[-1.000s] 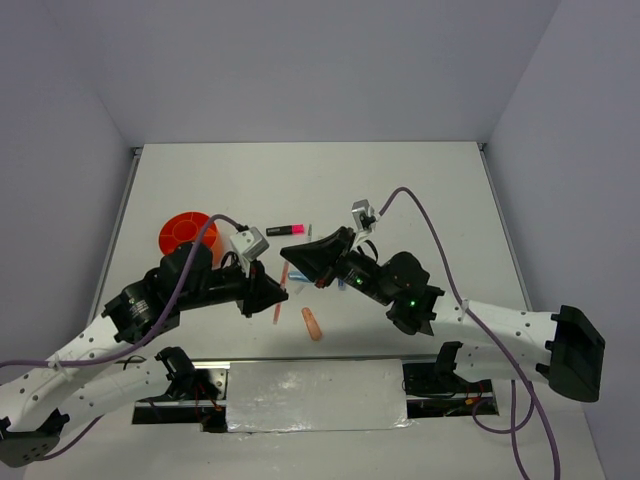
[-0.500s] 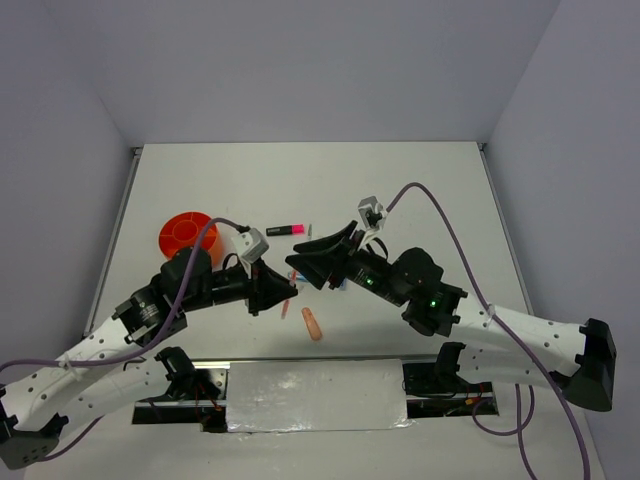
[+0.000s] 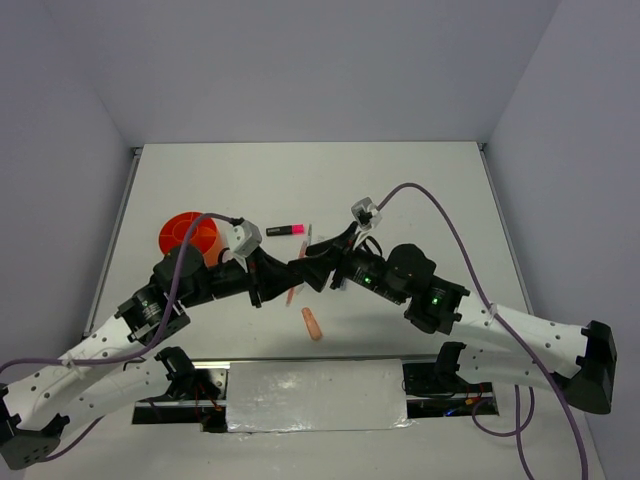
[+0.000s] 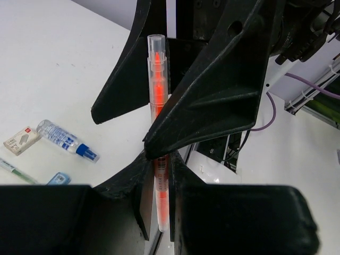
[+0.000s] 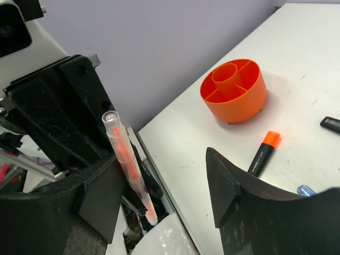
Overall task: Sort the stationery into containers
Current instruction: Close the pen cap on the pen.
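I should move my right gripper back a little and center it on the pen's top end (image 5: 112, 120) before closing, because the clear pen (image 5: 129, 160) stands off-center, next to one of its fingers.
A clear pen with an orange core (image 4: 158, 101) stands upright, and my left gripper (image 4: 159, 166) is shut on its lower part. My right gripper (image 5: 159, 164) is open, with a finger (image 4: 223, 90) on either side of the pen's upper half; the pen (image 5: 127, 162) stands close to one finger and well away from the other. Seen from above, both grippers (image 3: 283, 283) (image 3: 308, 268) meet over the table's near middle. The orange tub (image 3: 185, 232) with its divider stands at the left, and its inner compartments (image 5: 234, 87) hold nothing that shows.
On the table lie a pink-capped highlighter (image 3: 285, 230), a thin pen (image 3: 308, 236), a peach eraser (image 3: 313, 324), an orange-capped highlighter (image 5: 263, 153), a blue-capped bottle (image 4: 66, 141) and a small white block (image 4: 22, 139). The arms' cables hang above the table.
My right gripper has gone from shut to wide open around the pen. The left gripper has stayed shut on the pen and moved slightly up and right.
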